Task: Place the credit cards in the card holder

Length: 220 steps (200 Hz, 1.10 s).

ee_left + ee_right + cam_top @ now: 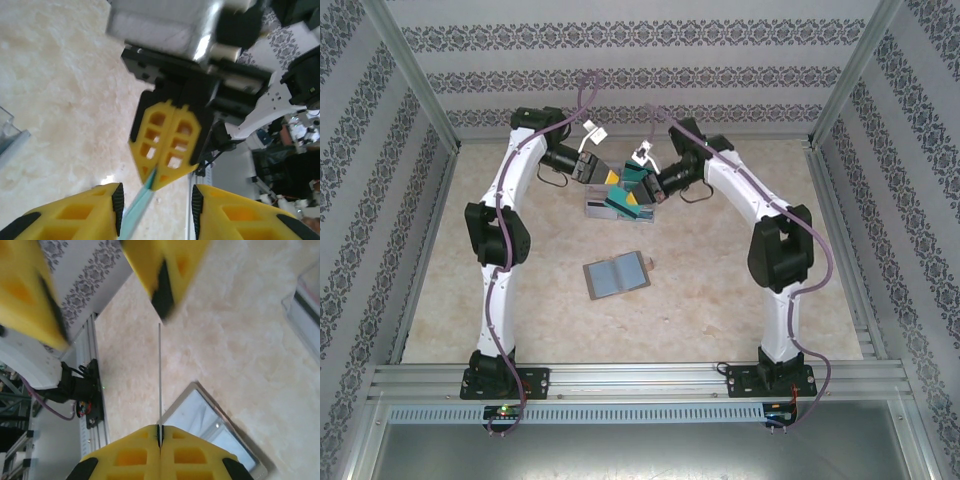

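The teal card's loose end [134,218] is between my left gripper's open fingers, so my right gripper should pull the card clear and take it to the card holder [617,275].
My right gripper [160,430] is shut on a teal credit card [136,209], which I see edge-on as a thin line [160,370] in the right wrist view. The card's free end reaches between the spread fingers of my left gripper [155,207], which is open; the card runs close beside one black pad [118,202]. Both grippers meet above the back middle of the table, left gripper [608,185] and right gripper [642,192], with the teal card [623,200] between them. The card holder [617,275] lies open and flat nearer the front, bluish-grey inside [215,422].
A clear tray [605,209] sits right under the two grippers; its edge also shows as the tray corner [9,131] and the tray wall [306,310]. Patterned walls and metal posts ring the table, and a metal rail [640,380] runs along the front.
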Available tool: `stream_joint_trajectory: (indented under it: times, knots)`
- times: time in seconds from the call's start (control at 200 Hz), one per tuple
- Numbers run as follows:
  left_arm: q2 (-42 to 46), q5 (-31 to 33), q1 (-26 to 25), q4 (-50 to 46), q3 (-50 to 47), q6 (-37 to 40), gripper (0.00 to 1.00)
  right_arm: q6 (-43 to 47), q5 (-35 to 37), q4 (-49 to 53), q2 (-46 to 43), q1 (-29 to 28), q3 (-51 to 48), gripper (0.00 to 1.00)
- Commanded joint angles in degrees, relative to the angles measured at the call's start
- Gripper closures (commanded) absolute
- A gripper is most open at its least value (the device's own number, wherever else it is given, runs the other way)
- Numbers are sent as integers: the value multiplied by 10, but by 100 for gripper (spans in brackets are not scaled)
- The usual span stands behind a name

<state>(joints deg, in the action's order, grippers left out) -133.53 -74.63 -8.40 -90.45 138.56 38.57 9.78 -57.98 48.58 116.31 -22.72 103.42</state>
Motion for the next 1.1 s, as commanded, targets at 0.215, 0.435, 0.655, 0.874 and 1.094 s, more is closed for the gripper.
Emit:
stream_joint_trajectory:
  times: [0.215,0.435,0.655,0.874,1.094]
  knots:
    - [262,237,44,523,-437,-419,52,-292,201,-393,-194,-71,-379,100]
    - [424,447,12,676,-709,-639,54,-417,319,-606,-210,-160,-546,100]
    - [504,483,-26,763,-910,-709,58,-460,355,-791,-166,-179,-621,100]
    - [500,513,-82,756,-945,-724,59,-475,353,-817,-150,-176,-632,100]
    - [485,511,-102,789,-976,-752,68,-523,335,-822,-132,-170,-637,100]
